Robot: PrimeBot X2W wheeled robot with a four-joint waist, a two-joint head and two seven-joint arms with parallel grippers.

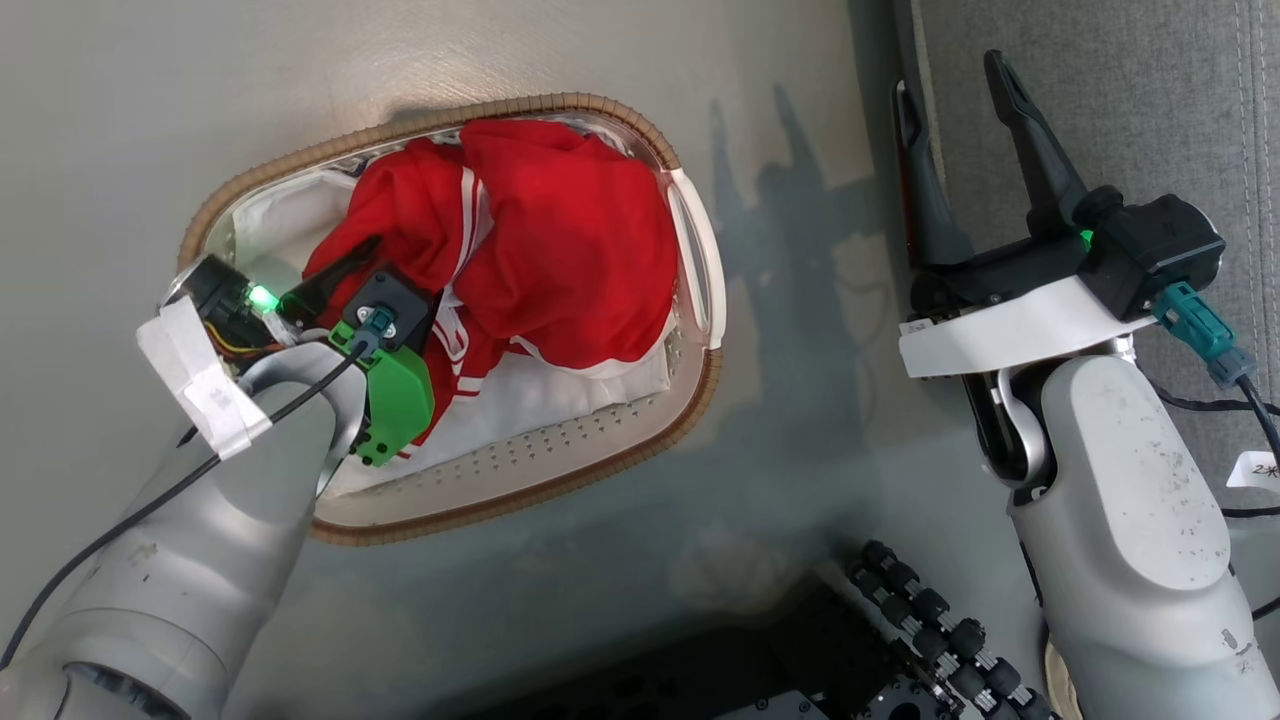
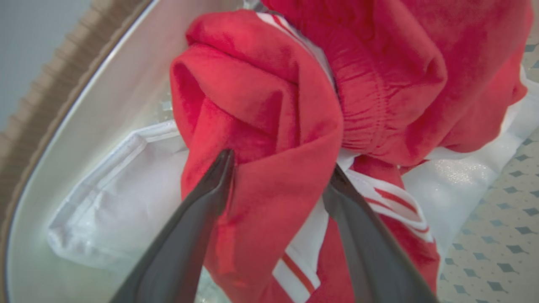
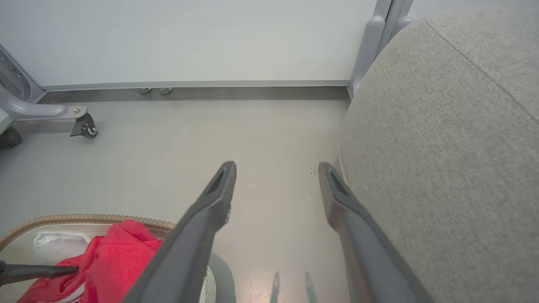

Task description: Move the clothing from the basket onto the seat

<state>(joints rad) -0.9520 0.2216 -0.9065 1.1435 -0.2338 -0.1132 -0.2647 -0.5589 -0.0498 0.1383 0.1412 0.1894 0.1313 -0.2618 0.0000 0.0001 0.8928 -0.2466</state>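
Observation:
White stripes (image 1: 471, 222) stop at the plain red piece. I therefore expect the striped clothing (image 1: 405, 204) to come away by itself when I lift it, leaving that piece behind.
The basket (image 1: 520, 500) stands on the floor with the red clothing (image 1: 570, 240) heaped inside it. My left gripper (image 1: 360, 262) reaches down into the basket from its near left side. In the left wrist view this gripper (image 2: 278, 166) is open, its two fingers straddling a raised fold of the red clothing (image 2: 269, 126), with white-striped trim below. My right gripper (image 1: 950, 80) hangs open and empty over the floor, just left of the grey seat (image 1: 1100, 100). The right wrist view shows that gripper (image 3: 278, 168) beside the seat (image 3: 442, 147), with the basket (image 3: 84, 219) at lower left.
A plain white sheet of fabric (image 1: 540, 395) lies under the red garments. My own base with black rollers (image 1: 930, 620) sits at the bottom of the head view. A grey wheeled frame with a caster (image 3: 84, 126) stands by the far wall.

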